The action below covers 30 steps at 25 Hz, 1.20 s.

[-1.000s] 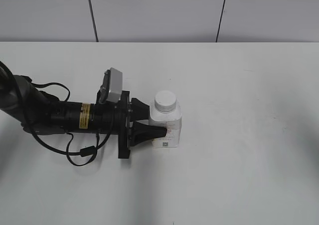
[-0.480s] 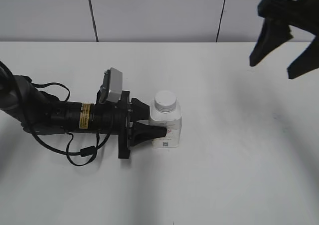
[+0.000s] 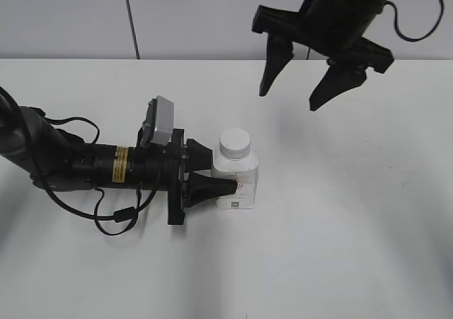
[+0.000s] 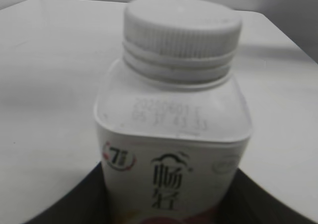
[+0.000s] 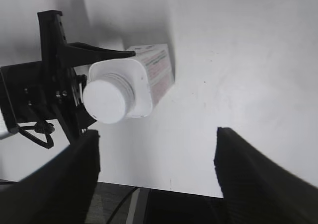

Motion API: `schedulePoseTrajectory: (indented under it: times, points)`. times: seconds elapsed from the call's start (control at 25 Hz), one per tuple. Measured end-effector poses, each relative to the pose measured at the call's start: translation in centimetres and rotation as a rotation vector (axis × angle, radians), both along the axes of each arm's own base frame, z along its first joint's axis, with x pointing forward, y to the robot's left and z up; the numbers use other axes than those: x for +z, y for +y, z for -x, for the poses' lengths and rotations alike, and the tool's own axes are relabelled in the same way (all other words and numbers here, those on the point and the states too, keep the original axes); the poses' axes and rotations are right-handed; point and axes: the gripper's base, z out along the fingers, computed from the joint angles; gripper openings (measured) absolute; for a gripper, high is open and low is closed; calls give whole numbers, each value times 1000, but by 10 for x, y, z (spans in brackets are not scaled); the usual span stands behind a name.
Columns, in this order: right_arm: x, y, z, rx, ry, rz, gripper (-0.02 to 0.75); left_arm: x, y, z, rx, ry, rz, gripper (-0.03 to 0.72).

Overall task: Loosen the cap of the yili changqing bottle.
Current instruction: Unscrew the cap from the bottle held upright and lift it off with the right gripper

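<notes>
My gripper will bring the white cap (image 3: 235, 143) clean off and uncover the bottle's opening when I lift it, as ribbed sides (image 5: 126, 86) circle the cap above the bottle's neck.
The yili changqing bottle (image 3: 236, 180) stands upright near the middle of the white table, white and squarish with pink-red print; it also shows in the left wrist view (image 4: 171, 149) and the right wrist view (image 5: 149, 77). Its ribbed white cap (image 3: 234, 143) sits on the neck, seen close in the left wrist view (image 4: 182, 26) and from above in the right wrist view (image 5: 105, 101). My left gripper (image 3: 216, 170) lies low along the table and is shut on the bottle's body. My right gripper (image 3: 289, 101) hangs open and empty above the table, up and to the right of the cap.
The white table (image 3: 340, 227) stretches around the bottle, with a pale panelled wall (image 3: 212, 15) behind it. The left arm's black body and cables (image 3: 85, 167) lie across the table's left side. The table's edge shows at the bottom of the right wrist view (image 5: 164, 189).
My right gripper has come into view from the upper right and moved left toward the bottle, staying open. The left gripper and the bottle have not moved.
</notes>
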Motion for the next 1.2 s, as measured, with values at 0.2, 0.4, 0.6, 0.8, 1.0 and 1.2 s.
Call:
schedulePoseTrajectory:
  times: [0.2,0.4,0.6,0.8,1.0,1.2]
  points:
    - [-16,29,-10,26,25,3,566,0,0,0,0,0,0,336]
    - [-30,50,-16,53,43,9,566,0,0,0,0,0,0,336]
    - [-41,59,-20,62,58,16,566,0,0,0,0,0,0,335]
    - [-56,71,-16,88,89,38,566,0,0,0,0,0,0,335]
    - [-58,74,-14,102,87,48,566,0,0,0,0,0,0,335]
    - [-65,75,-15,101,102,56,559,0,0,0,0,0,0,334]
